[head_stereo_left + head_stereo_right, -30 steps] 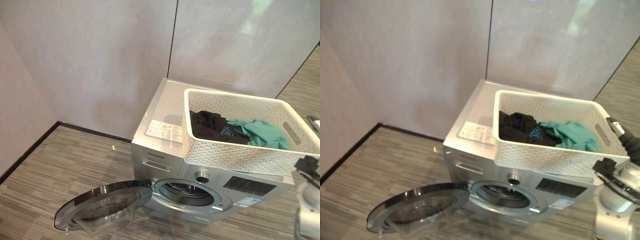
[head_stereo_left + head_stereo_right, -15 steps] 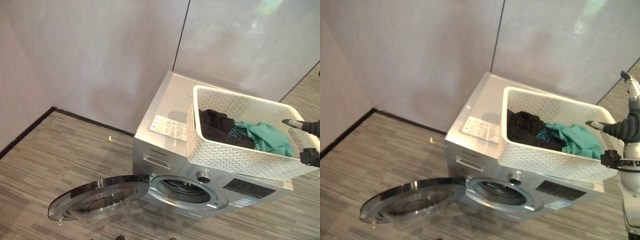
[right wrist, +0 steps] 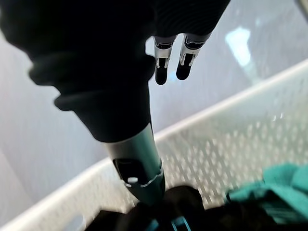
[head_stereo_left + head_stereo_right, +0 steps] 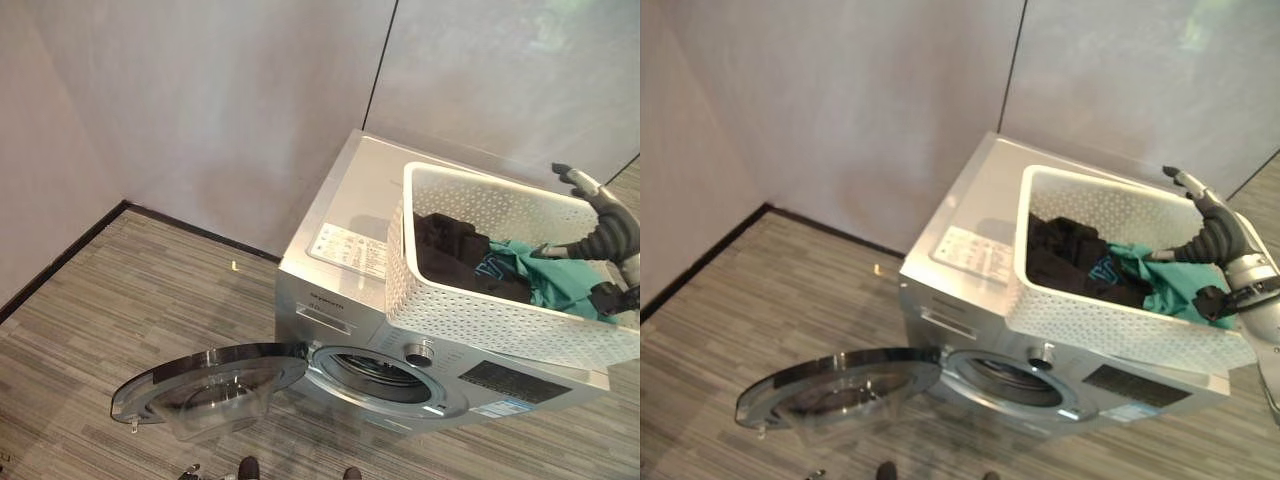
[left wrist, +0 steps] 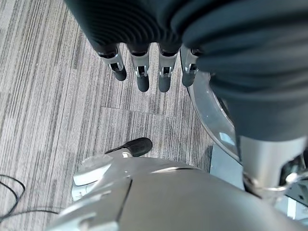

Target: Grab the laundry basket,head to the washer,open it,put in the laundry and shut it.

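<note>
The black garment's bunched (image 4: 455, 255) folds are next to the teal garment (image 4: 562, 282), so I expect the black garment to come out by itself and hang long when I lift it.
A white perforated laundry basket (image 4: 480, 312) stands on top of the silver washer (image 4: 350, 195), toward its right side. Inside lie black clothes (image 4: 450, 245) and a teal garment (image 4: 560, 282). The washer's round door (image 4: 205, 385) is swung wide open to the left, low over the floor, and the drum opening (image 4: 385, 368) is uncovered. My right hand (image 4: 612, 235) hovers over the basket's right end, open, its fingers (image 3: 166, 67) straight above the far wall and its thumb pointing down at the black clothes (image 3: 185, 204). My left hand (image 5: 144, 72) hangs open above the floor beside the door glass (image 5: 211, 113).
Pale walls (image 4: 200, 110) meet in a corner behind the washer, with a dark skirting strip (image 4: 170, 222) along the floor. Grey striped flooring (image 4: 120, 310) stretches left and front. The open door juts out front-left of the washer.
My right hand has risen from beside the basket's right end and moved in over the clothes. The whole picture has shifted as the camera moved; basket, washer and door stay put.
</note>
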You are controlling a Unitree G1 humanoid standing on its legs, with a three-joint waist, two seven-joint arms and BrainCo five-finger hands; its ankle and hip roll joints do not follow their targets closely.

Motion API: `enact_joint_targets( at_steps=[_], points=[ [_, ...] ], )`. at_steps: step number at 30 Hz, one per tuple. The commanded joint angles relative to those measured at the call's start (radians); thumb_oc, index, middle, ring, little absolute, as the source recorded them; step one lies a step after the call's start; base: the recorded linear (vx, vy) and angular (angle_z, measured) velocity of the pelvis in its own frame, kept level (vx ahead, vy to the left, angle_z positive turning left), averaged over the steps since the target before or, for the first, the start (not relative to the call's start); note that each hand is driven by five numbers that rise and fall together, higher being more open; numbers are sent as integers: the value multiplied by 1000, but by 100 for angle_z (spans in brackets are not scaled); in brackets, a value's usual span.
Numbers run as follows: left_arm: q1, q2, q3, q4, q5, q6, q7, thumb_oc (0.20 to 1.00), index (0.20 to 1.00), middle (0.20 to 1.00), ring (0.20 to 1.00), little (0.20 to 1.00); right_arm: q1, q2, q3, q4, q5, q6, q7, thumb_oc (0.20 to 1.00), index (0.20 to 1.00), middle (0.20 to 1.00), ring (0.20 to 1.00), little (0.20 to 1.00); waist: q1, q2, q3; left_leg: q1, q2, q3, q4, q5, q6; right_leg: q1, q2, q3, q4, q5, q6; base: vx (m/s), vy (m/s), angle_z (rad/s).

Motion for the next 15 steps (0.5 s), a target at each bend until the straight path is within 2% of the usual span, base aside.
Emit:
enact_joint_targets(
  at_steps=[1, 3, 5, 9, 10, 15],
  points=[
    [-22, -27, -57, 81, -16, -12, -30, 1000, 1000, 1000, 1000, 1000, -89, -121, 38, 5, 123, -10, 65, 1000, 1000, 1000, 1000, 1000, 61, 22, -19, 27, 64, 23, 7, -56, -18, 9, -9, -63, 41, -26, 20, -9, 10, 8],
    [-16, -30, -57, 90, -31, -15, -36, 1000, 1000, 1000, 1000, 1000, -123, -161, 100, 26, 189, -11, 100, 1000, 1000, 1000, 1000, 1000, 65, 15, -22, 27, 65, 28, 7, -56, -21, 9, -10, -65, 39, -23, 22, -2, 5, 2],
    [-13, -31, -60, 95, -48, -20, -45, 1000, 1000, 1000, 1000, 1000, -199, -218, 210, 50, 213, -9, 135, 1000, 1000, 1000, 1000, 1000, 74, 2, -23, 27, 67, 35, 7, -55, -25, 8, -9, -66, 37, -20, 23, 0, 0, -2],
    [-10, -37, -61, 100, -66, -22, -49, 1000, 1000, 1000, 1000, 1000, -293, -237, 322, 91, 232, -8, 149, 1000, 1000, 1000, 1000, 1000, 77, -8, -23, 28, 70, 40, 7, -54, -28, 6, -8, -66, 35, -17, 23, 1, -1, -2],
    [-13, -33, -63, 98, -78, -25, -49, 1000, 1000, 1000, 1000, 1000, -357, -237, 395, 121, 238, -7, 155, 1000, 1000, 1000, 1000, 1000, 84, -17, -19, 28, 72, 40, 7, -53, -29, 4, -7, -65, 34, -16, 24, 3, -1, -6],
    [-22, -23, -59, 93, -95, -25, -48, 1000, 1000, 1000, 1000, 1000, -469, -246, 521, 139, 250, -1, 168, 1000, 1000, 1000, 1000, 1000, 93, -35, -7, 21, 77, 39, 7, -49, -32, 0, -3, -69, 36, -17, 22, -17, -23, -8]
  ],
)
